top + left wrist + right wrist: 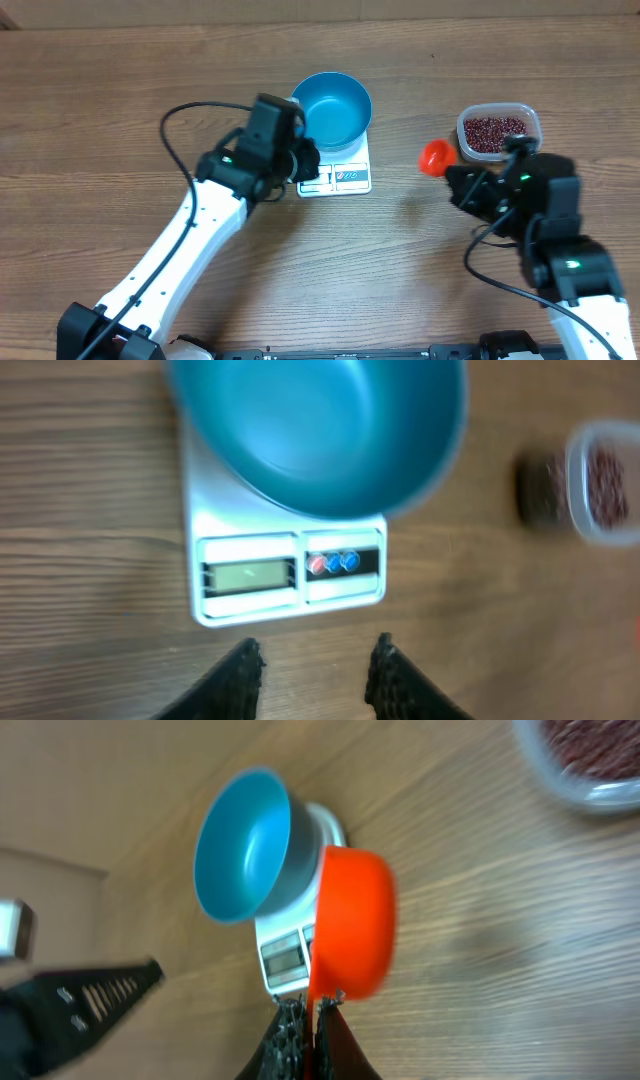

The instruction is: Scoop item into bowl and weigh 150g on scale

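The robot's left gripper should press the scale's buttons [334,563] before the right gripper scoops the maroon beans, because the scale's display [249,576] looks blank below the teal-blue bowl.
The teal-blue bowl [331,108] stands on the white scale [340,178] and I see nothing inside it. My left gripper [306,160] hovers at the scale's display edge; in the left wrist view the gripper [316,655] is open, with only bare table between its fingers, just short of the scale [290,575] and the bowl [315,430]. An orange scoop [436,157] is held by its handle in my right gripper [453,172], which is shut on it [308,1005]. The scoop's cup [350,920] is tilted on its side. The maroon beans [494,130] fill a clear tub.
The clear plastic tub [498,128] stands right of the scale, close behind the right gripper. It also shows blurred in the left wrist view [605,480] and at the top corner of the right wrist view [590,755]. A black cable [190,110] loops over the left arm.
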Robot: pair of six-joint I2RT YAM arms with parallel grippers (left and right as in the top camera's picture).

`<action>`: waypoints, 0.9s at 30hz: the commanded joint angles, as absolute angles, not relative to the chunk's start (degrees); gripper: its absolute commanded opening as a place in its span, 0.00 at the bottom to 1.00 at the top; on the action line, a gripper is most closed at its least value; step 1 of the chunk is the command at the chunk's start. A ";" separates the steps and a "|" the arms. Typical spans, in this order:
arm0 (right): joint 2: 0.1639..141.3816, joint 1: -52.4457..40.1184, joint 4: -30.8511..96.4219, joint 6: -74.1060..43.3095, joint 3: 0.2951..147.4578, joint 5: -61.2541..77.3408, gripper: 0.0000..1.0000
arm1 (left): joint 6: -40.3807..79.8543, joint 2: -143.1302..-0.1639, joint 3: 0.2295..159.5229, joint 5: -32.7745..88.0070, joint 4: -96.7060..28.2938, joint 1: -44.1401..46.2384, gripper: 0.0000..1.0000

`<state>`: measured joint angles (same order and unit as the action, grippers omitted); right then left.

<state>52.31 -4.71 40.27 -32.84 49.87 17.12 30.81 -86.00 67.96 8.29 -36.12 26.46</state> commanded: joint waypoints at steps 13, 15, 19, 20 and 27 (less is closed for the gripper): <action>51.55 2.98 46.52 -25.17 57.41 17.63 0.04 | 16.27 -99.37 68.51 0.40 -27.79 36.32 0.04; 51.55 2.96 46.68 -25.17 57.41 17.63 0.04 | 15.59 -101.23 68.51 -0.71 -26.33 36.62 0.04; 51.55 2.98 46.94 -24.97 57.41 17.63 0.04 | 15.38 -104.01 68.51 -3.57 -24.08 36.77 0.04; 51.55 2.96 46.94 -24.97 57.41 17.61 0.04 | 15.20 -104.66 68.51 -3.84 -23.51 36.77 0.04; 51.55 2.96 46.92 -24.97 57.41 17.43 0.04 | 14.11 -107.81 68.51 -4.93 -21.67 36.80 0.04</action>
<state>51.77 2.70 47.16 -25.47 56.40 17.58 16.05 -106.17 67.96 -3.31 -22.06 36.69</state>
